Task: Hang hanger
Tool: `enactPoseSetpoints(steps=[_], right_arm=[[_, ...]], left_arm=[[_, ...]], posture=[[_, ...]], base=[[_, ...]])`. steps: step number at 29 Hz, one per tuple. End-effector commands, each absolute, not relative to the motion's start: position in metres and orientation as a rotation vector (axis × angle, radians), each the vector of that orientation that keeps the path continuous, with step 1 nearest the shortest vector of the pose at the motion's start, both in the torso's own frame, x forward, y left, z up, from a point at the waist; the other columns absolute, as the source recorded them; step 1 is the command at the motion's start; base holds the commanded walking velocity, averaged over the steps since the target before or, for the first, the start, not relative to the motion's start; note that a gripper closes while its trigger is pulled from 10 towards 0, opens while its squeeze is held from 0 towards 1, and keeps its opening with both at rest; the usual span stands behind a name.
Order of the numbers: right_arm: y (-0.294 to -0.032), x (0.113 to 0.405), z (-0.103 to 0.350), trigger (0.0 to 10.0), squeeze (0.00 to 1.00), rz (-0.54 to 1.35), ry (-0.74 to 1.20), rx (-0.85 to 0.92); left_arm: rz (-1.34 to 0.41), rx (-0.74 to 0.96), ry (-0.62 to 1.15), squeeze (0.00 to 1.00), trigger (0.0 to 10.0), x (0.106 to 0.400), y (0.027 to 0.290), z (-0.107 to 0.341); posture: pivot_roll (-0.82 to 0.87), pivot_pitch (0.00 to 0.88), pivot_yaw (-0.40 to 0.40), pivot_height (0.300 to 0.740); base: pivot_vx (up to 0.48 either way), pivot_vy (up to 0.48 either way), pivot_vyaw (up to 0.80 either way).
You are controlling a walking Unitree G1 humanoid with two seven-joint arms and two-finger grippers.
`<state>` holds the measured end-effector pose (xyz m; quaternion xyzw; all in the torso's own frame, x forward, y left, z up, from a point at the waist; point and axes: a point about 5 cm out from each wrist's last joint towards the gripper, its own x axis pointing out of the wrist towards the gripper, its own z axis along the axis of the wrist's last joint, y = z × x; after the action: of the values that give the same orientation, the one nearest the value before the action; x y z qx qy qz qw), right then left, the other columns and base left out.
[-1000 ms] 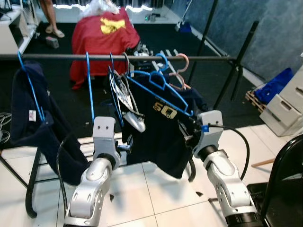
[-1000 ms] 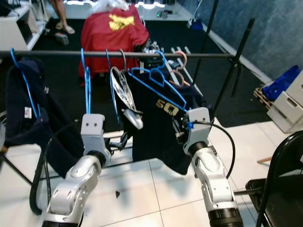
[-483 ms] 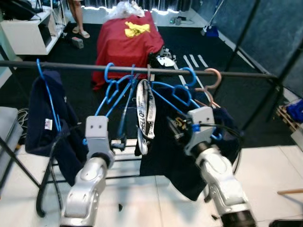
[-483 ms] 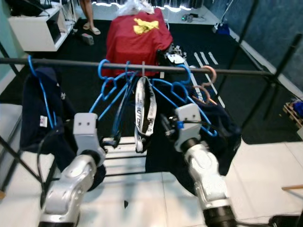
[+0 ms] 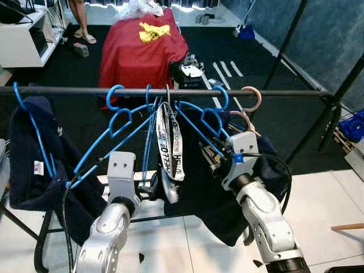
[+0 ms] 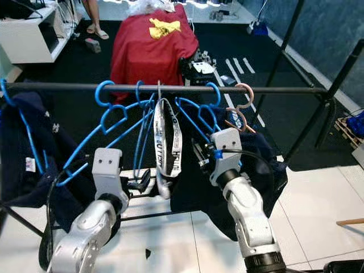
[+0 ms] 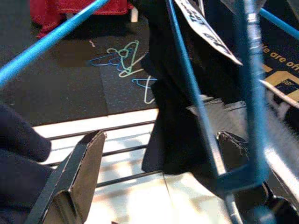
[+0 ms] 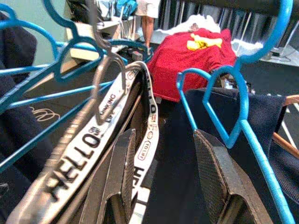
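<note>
The white lettered band [image 5: 177, 143] is looped around the metal hanger. So I expect the printed garment [image 5: 170, 186] to leave the bar together with its hanger when I lift.
A black rail [image 5: 74, 91] crosses in front of me at chest height. A blue hanger [image 5: 196, 128] carrying a dark printed shirt [image 5: 199, 182] hooks over it right of centre. My right gripper [image 5: 215, 154] stands open beside that hanger's sloping arm; in the right wrist view its fingers [image 8: 217, 182] frame the shirt with nothing between them. Empty blue hangers [image 5: 122, 122] and a white lettered lanyard [image 5: 169, 142] hang left of it. Low among them, my left gripper [image 5: 149, 186] is open, a blue hanger bar [image 7: 191, 93] crossing the gap between its fingers [image 7: 81, 172].
A navy garment [image 5: 28, 153] hangs on a blue hanger at the rail's far left; a pink hanger [image 5: 250, 99] sits near its right end. The rack's slanted leg [image 5: 318, 125] stands right. Behind are a red-draped shape [image 5: 139, 45], a person's legs [image 5: 79, 23] and loose hangers [image 7: 124, 58] on the floor.
The camera has shifted, and the rail now sits lower in view. One of the empty blue hangers has turned to show its full shape on the rail. Both grippers stay low among them, the right one still beside the shirt hanger.
</note>
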<state>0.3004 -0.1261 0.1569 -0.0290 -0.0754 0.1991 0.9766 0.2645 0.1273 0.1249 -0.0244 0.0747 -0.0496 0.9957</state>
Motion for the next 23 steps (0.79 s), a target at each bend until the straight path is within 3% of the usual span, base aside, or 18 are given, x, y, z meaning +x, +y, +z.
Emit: enactPoseSetpoints(steps=[1, 21, 22, 23], right_arm=[[-0.128, 0.299, 0.160, 10.0, 0.00, 0.396, -0.173, -0.049], [-0.117, 0.304, 0.170, 10.0, 0.01, 0.461, -0.184, 0.006], [-0.116, 0.304, 0.171, 10.0, 0.93, 0.468, -0.185, 0.014], [-0.116, 0.304, 0.171, 10.0, 0.93, 0.468, -0.185, 0.014]], left_arm=[[-0.108, -0.034, 0.155, 0.00, 10.0, 0.263, 0.127, 0.123], [-0.051, -0.006, 0.160, 0.00, 10.0, 0.268, 0.131, 0.123], [-0.049, -0.005, 0.161, 0.00, 10.0, 0.268, 0.132, 0.122], [-0.049, -0.005, 0.161, 0.00, 10.0, 0.268, 0.132, 0.122]], posture=[[-0.04, 0.091, -0.076, 0.740], [-0.03, 0.093, -0.082, 0.740], [-0.03, 0.094, -0.079, 0.740], [-0.03, 0.094, -0.079, 0.740]], base=[[0.000, 0.000, 0.00], [0.000, 0.000, 0.00], [0.000, 0.000, 0.00], [0.000, 0.000, 0.00]])
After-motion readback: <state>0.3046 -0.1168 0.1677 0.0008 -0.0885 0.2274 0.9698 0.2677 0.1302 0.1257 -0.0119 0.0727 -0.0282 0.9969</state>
